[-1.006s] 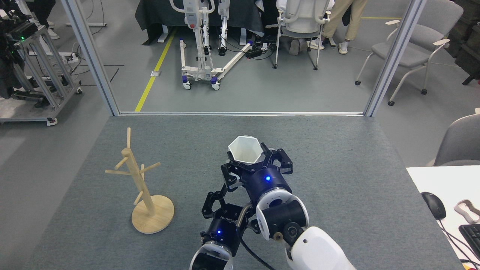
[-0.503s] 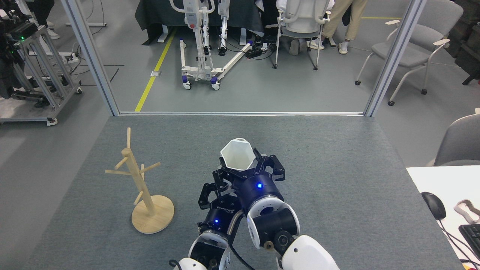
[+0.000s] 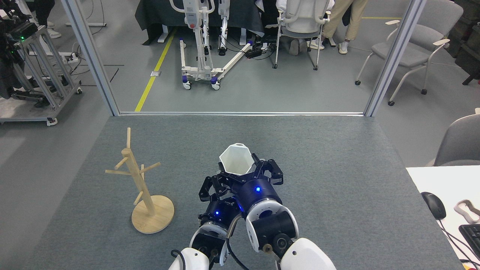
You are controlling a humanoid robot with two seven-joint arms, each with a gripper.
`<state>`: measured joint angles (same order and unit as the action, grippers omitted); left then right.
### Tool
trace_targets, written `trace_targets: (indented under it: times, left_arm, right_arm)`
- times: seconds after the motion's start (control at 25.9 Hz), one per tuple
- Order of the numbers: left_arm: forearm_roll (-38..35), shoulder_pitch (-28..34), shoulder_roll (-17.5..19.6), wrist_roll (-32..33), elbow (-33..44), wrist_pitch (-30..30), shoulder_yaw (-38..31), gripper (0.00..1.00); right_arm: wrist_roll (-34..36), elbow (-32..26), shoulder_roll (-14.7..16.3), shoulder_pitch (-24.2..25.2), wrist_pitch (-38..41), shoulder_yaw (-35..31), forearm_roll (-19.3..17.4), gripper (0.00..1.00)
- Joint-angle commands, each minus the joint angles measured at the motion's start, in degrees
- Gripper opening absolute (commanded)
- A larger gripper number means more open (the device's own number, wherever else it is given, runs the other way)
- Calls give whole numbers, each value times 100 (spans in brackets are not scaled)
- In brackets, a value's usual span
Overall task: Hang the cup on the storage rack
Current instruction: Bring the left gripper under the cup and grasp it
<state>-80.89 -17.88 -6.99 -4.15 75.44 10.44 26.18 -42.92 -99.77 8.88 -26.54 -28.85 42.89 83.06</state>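
A small bump shows just above the white cup's far rim. I should expect a tab with a peg-sized hole to be hidden behind it.
The white faceted cup is held above the grey table with its hexagonal mouth tilted up toward me; my right gripper is shut on its lower body. My left gripper sits just left of and below the right one, close under the cup, its dark fingers splayed open and partly hidden behind the right wrist. The storage rack, a light wooden pole with angled pegs on a round disc base, stands upright at the table's left, well apart from both grippers. The cup's tab shows at the far edge of its rim.
The grey felt table ends at a metal frame rail at the back. A white desk corner with a mouse and keyboard lies at the right. Chairs, a wheeled lift frame and seated people's legs are on the floor beyond.
My right gripper has drawn the cup back and left toward me. My left gripper has risen forward until it sits right beside the right gripper. The rack has not moved.
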Motion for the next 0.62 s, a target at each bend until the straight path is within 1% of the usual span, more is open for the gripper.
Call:
trace_targets:
  times: [0.0,0.04,0.08,0.15,0.19,0.23,0.27,0.31,0.43,0.5,0.58]
  left_arm:
    - [-14,-172,-4,-68,-179,-33,-7,69]
    - [-14,-172,-4,-77,-144,-33,1,57]
    - [-23,-154,13,-77,-117,-33,10,45]
    - [-23,-128,22,-68,-38,-33,28,27]
    - [-23,-119,31,-59,6,-77,28,17]
    - [-23,-110,31,-50,14,-94,37,9]
    - [-23,-110,31,-50,14,-94,45,7]
    - [-23,-119,31,-42,6,-103,45,6]
    - [-23,-119,40,-24,6,-103,45,5]
    - [-23,-110,40,-24,14,-121,54,5]
    - [-32,-102,57,-42,41,-288,72,5]
  right_arm:
    - [3,1,8,17,-6,9,0,0]
    - [3,1,8,8,-6,9,0,0]
    - [3,1,17,8,-6,9,0,2]
    - [3,1,17,8,-6,9,0,15]
    - [3,1,26,8,-6,9,0,23]
    - [11,1,26,8,-6,9,0,34]
    - [20,1,17,0,-6,9,0,47]
    - [29,1,17,-9,-6,9,0,62]
    - [90,-34,17,-44,2,9,17,98]
    - [248,-78,0,-62,73,0,35,99]
    - [696,-157,-88,-71,73,-9,176,99]
